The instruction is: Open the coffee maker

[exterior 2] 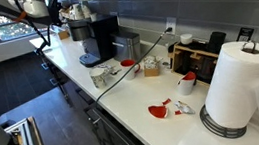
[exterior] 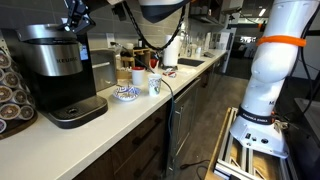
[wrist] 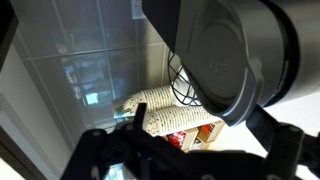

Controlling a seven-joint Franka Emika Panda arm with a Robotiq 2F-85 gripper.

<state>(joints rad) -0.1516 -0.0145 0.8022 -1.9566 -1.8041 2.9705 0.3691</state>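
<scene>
The finger of the robot's gripper touches only the edge of the coffee maker's silver handle [wrist: 249, 99], so the robot should back away and come in under the handle [wrist: 236, 116] before it swings the coffee maker's lid up.
The coffee maker [exterior: 58, 68] is a large black machine with a silver top band. It stands at the near end of the white counter and shows at the far end in an exterior view [exterior 2: 89, 39]. Its lid looks down in both exterior views. My gripper [exterior: 78, 18] hangs just above and behind its top, also seen in an exterior view [exterior 2: 46, 17]. In the wrist view the machine's rounded dark top [wrist: 240, 50] fills the upper right. My gripper [wrist: 205, 132] shows two dark fingers set apart, with nothing between them.
A pod rack [exterior: 10, 92] stands beside the machine. A blue-white plate [exterior: 125, 93], a cup [exterior: 155, 85] and a black cable lie further along the counter. Stacked paper cups [wrist: 165, 105] lie behind. A paper towel roll [exterior 2: 237, 84], red items [exterior 2: 161, 109] and a box-like appliance [exterior 2: 200, 59] sit at the other end.
</scene>
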